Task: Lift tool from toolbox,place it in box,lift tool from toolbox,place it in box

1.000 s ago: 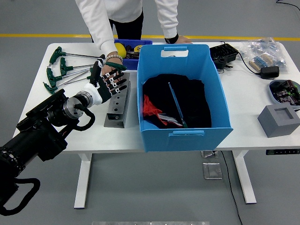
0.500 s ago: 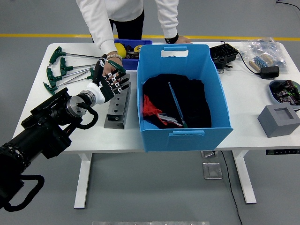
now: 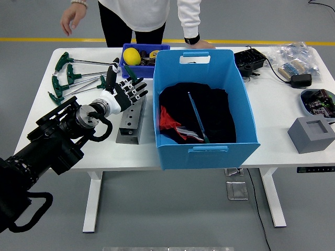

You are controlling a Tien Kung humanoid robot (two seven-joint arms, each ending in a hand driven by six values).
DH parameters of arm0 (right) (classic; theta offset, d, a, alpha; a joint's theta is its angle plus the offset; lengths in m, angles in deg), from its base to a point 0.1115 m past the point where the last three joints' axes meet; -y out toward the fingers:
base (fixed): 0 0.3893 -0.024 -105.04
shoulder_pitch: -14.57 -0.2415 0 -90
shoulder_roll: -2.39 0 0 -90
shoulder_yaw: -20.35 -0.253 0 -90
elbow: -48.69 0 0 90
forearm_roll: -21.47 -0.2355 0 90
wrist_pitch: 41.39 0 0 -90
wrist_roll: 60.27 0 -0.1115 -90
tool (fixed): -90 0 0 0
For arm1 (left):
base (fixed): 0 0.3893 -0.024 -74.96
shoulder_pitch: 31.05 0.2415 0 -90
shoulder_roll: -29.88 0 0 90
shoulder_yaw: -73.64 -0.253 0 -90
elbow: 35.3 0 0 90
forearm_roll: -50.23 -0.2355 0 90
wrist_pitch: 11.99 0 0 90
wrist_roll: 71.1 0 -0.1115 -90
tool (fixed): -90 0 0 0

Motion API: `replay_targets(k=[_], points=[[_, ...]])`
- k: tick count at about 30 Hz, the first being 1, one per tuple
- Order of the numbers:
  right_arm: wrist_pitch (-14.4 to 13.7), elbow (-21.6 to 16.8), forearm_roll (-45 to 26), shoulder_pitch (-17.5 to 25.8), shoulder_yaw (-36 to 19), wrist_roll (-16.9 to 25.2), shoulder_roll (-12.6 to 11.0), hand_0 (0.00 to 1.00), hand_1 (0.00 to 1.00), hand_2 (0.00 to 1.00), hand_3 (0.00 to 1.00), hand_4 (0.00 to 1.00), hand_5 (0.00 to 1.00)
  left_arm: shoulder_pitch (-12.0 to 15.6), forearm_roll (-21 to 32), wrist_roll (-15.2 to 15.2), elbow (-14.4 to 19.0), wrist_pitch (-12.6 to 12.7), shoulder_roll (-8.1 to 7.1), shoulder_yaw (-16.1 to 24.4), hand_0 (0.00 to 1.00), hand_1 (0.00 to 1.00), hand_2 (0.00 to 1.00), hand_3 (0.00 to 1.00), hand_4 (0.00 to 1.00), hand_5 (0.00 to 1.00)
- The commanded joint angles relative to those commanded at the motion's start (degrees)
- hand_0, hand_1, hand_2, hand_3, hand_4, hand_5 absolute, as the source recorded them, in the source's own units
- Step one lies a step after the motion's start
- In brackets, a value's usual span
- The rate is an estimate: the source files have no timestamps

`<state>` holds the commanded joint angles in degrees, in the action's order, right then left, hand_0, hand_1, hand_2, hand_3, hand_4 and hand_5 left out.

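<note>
The green tool handle (image 3: 130, 72) is sticking up by the grey metal block's far end (image 3: 137, 100). The handle will come loose when I lift, and the block will stay behind.
My left hand (image 3: 125, 89) hovers over the left part of the table, fingers spread, above the far end of a grey metal block (image 3: 131, 117). A green tool handle (image 3: 130, 73) shows just behind the fingertips; I cannot tell if it rests on the hand. The small dark blue toolbox (image 3: 147, 71) stands just beyond, with a yellow object (image 3: 134, 56) in it. The large blue box (image 3: 209, 156) stands to the right and holds dark cloth, something red and a thin blue tool (image 3: 197, 117). The right arm is out of view.
Several green T-handle wrenches (image 3: 68, 76) lie at the far left. A person stands at the far side, one hand (image 3: 72, 18) raised off the table, the other (image 3: 197, 44) behind the blue box. A black device (image 3: 249, 61), a bag (image 3: 296, 58) and a grey foam block (image 3: 311, 134) sit right.
The person's hand that was at my left hand has pulled away up and to the left. My left hand has moved slightly forward, its fingers still spread.
</note>
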<state>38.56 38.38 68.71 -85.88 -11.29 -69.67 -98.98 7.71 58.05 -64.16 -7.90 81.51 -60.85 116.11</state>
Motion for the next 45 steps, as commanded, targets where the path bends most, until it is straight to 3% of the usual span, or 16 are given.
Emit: replay_targets(k=[1,6,7,15,24,25,35,45], points=[[0.02,0.00,-0.03,0.03,0.07,0.00,0.00,0.633,0.618,0.687,0.534,0.783,0.578,-0.11,0.31,-0.01,-0.13,-0.09,0.09,-0.01,0.608,0.645,0.798,0.892,0.909,0.997],[0.07,0.00,0.16,0.12,0.13,0.00,0.03,0.633,0.618,0.687,0.534,0.783,0.578,-0.33,1.11,0.02,-0.26,-0.19,0.52,0.36,0.608,0.645,0.798,0.892,0.909,0.997],[0.07,0.00,0.21,0.13,0.12,-0.02,0.04,0.633,0.619,0.687,0.534,0.784,0.577,-0.33,1.23,0.05,-0.12,-0.21,0.63,0.46,0.635,0.690,0.803,0.879,0.913,0.998],[0.09,0.00,0.24,0.21,0.11,0.07,-0.01,0.632,0.619,0.687,0.533,0.784,0.576,-0.04,0.65,0.17,2.17,0.20,0.46,2.15,0.670,0.731,0.835,0.852,0.912,0.998],[0.12,0.00,0.02,0.41,-0.43,0.29,-0.17,0.628,0.617,0.687,0.534,0.785,0.575,0.63,0.10,1.54,8.18,1.59,-1.02,5.14,0.706,0.750,0.880,0.853,0.910,0.998],[0.12,0.00,0.01,0.48,-0.53,0.31,-0.17,0.628,0.615,0.687,0.534,0.786,0.574,0.83,0.22,1.80,9.37,1.79,-1.20,5.83,0.724,0.764,0.919,0.859,0.908,0.997],[0.07,0.00,0.74,1.05,-1.93,0.20,-0.08,0.628,0.615,0.687,0.534,0.786,0.574,1.97,-1.34,2.73,16.55,3.54,-3.10,9.91,0.729,0.767,0.920,0.865,0.906,0.995],[0.07,0.00,1.39,1.58,-2.97,0.16,0.06,0.628,0.613,0.687,0.535,0.787,0.574,1.34,-2.97,2.95,23.63,4.38,-5.04,12.10,0.732,0.771,0.927,0.877,0.899,0.986]])
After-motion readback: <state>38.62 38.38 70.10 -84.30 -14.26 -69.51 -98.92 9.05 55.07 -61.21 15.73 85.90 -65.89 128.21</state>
